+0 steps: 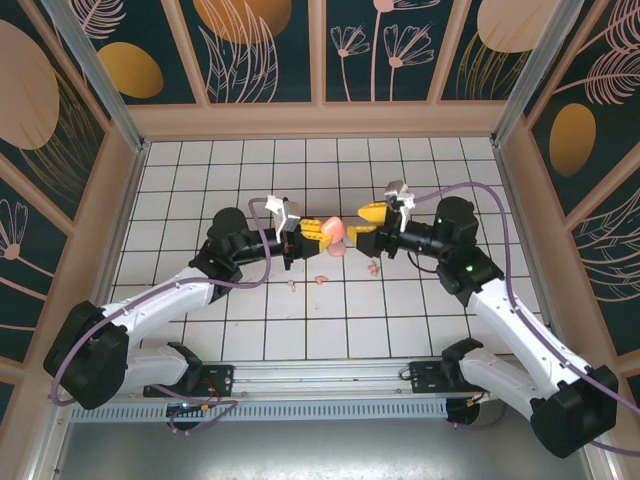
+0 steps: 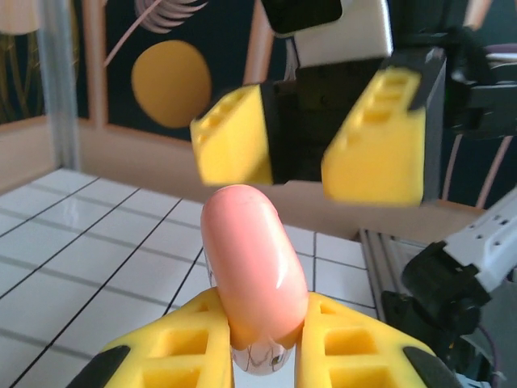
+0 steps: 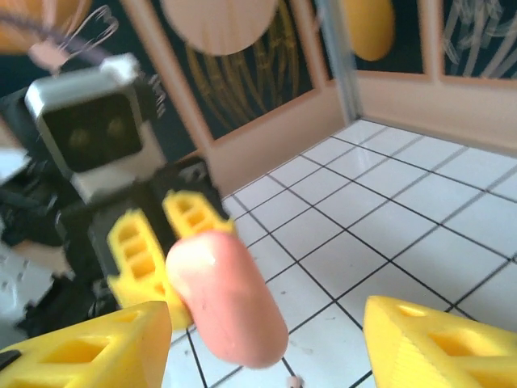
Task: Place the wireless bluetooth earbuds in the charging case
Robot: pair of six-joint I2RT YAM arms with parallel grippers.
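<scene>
I should hold the case's loose end [image 2: 241,207] with my right gripper while my left gripper opens and takes the case straighter, because the charging case [image 3: 228,297] sits slanted in my left gripper.
The salmon-pink charging case [image 1: 334,238] hangs above the tiles, pinched at its lower end by my left gripper [image 1: 322,232]. The left wrist view shows the case [image 2: 252,259] standing up between the yellow fingers [image 2: 174,343], lid closed. My right gripper [image 1: 362,225] faces it from the right, open, its fingers [image 2: 376,145] level with the case's top and apart from it. In the right wrist view the case [image 3: 224,299] lies between the spread jaws without touching either. Three tiny pink pieces lie on the tiles below [image 1: 374,267] [image 1: 320,279] [image 1: 291,285]; I cannot tell which are earbuds.
White tiled floor [image 1: 250,170] is walled by wooden-framed panels [image 1: 320,115] at the back and both sides. Purple cables loop off both arms. A metal rail [image 1: 330,375] runs along the near edge by the arm bases.
</scene>
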